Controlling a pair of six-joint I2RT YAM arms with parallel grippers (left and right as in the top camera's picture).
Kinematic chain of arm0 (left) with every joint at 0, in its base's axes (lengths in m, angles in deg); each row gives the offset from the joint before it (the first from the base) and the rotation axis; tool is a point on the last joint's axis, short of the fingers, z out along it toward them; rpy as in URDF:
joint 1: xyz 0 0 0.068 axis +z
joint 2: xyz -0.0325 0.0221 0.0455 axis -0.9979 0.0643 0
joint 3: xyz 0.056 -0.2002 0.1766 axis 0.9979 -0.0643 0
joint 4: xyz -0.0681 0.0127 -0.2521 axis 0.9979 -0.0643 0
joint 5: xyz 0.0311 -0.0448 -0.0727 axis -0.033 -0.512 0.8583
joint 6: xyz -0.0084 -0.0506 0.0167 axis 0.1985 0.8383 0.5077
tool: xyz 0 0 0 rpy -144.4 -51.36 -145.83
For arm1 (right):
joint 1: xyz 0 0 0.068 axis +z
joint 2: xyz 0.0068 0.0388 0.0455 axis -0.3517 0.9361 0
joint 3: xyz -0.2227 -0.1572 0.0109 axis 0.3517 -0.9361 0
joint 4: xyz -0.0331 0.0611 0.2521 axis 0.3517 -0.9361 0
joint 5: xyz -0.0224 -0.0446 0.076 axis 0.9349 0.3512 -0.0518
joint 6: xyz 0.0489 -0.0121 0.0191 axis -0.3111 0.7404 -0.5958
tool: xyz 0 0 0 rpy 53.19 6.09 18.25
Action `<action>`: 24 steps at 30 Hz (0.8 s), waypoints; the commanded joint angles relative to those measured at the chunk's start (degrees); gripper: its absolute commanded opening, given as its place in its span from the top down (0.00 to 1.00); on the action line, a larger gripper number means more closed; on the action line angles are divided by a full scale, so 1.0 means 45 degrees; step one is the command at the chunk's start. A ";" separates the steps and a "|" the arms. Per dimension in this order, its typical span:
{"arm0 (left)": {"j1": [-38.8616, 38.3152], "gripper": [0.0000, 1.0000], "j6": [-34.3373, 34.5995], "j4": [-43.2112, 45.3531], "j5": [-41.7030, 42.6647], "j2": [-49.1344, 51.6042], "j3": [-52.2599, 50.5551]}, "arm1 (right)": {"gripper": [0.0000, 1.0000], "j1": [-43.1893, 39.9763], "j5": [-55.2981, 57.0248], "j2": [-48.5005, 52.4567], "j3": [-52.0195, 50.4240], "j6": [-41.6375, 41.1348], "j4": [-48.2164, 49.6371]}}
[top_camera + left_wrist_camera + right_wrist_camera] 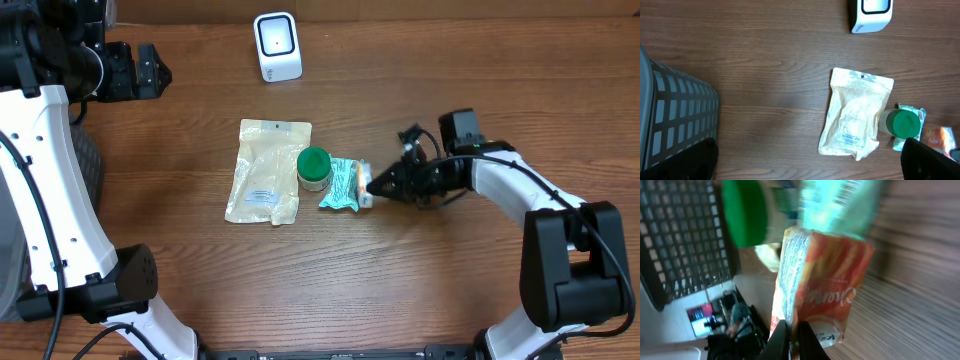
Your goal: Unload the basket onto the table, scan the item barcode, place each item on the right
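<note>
The orange packet stands tilted (364, 186) against the teal packet, so my right gripper should pull it clear, lay it flat and pinch its edge from another angle.
A small orange tissue packet (364, 186) lies at the right end of a cluster in the table's middle, and my right gripper (374, 184) is shut on its edge. In the right wrist view the two fingers (807, 341) pinch the lower rim of the orange packet (825, 290). Touching it is a teal packet (341, 186), with a green-lidded jar (314, 167) and a beige pouch (266, 170) further left. The white barcode scanner (277, 45) stands at the far edge. My left gripper (150, 73) hangs open at the far left, away from the items, its fingertips (932, 159) spread wide over bare wood.
A dark mesh basket (88, 165) sits at the table's left side, also seen in the left wrist view as the mesh basket (675, 115). Bare wood lies between the cluster and the scanner (870, 14).
</note>
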 commanded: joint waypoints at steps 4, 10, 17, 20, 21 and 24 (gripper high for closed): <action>0.0049 0.01 -0.0194 -0.0019 -0.0044 0.0029 -0.0015 | 0.96 -0.0325 0.0913 -0.0015 -0.0578 -0.0364 0.0005; 0.0049 0.00 -0.0189 -0.0019 -0.0039 0.0029 -0.0015 | 0.93 -0.0330 0.2905 -0.0015 -0.0578 -0.0996 -0.0529; 0.0049 0.01 -0.0189 -0.0019 -0.0039 0.0029 -0.0015 | 0.71 -0.0471 0.3793 -0.0015 -0.0578 -0.0991 -0.0923; 0.0049 0.01 -0.0194 -0.0019 -0.0039 0.0029 -0.0015 | 0.69 -0.0797 0.4328 -0.0015 -0.0544 -0.0957 -0.1326; 0.0049 0.00 -0.0194 -0.0019 -0.0044 0.0029 -0.0015 | 0.69 -0.0937 0.4425 -0.0015 -0.0515 -0.0928 -0.1462; 0.0049 0.01 -0.0189 -0.0019 -0.0044 0.0029 -0.0015 | 0.64 -0.1384 0.4697 -0.0015 -0.0248 -0.0714 -0.1977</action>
